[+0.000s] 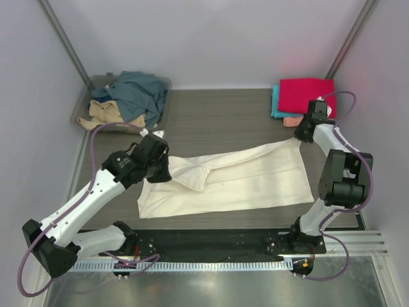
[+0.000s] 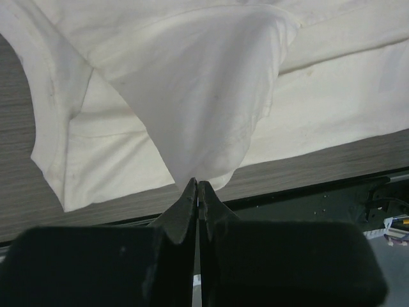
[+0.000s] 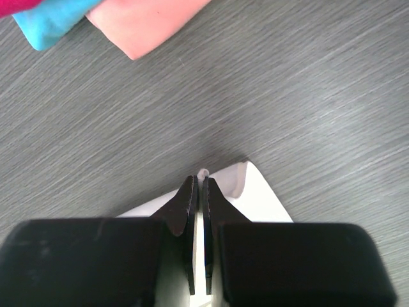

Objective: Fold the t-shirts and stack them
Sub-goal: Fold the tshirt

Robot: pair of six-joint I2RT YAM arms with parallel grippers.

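The fold (image 1: 192,176) is hanging over the flat lower layer of the cream t-shirt. My left gripper should go on pulling the fold toward the t-shirt's near edge (image 1: 179,213) before it lets go there.
A large cream t-shirt (image 1: 236,182) lies stretched across the middle of the table. My left gripper (image 1: 165,174) is shut on a fold at its left end; in the left wrist view that cloth (image 2: 204,115) rises in a peak to the pinched fingertips (image 2: 198,185). My right gripper (image 1: 299,135) is shut on the shirt's far right corner (image 3: 255,192), with a nub of cloth showing between the tips (image 3: 203,179). Folded magenta-red (image 1: 307,94), teal (image 1: 275,102) and salmon-pink (image 1: 294,120) t-shirts are stacked at the back right.
A clear plastic bin (image 1: 89,96) at the back left holds crumpled slate-blue (image 1: 137,93) and tan (image 1: 108,114) shirts. The folded stack's teal (image 3: 51,22) and salmon (image 3: 147,25) edges lie just beyond my right gripper. Grey walls enclose the table on three sides.
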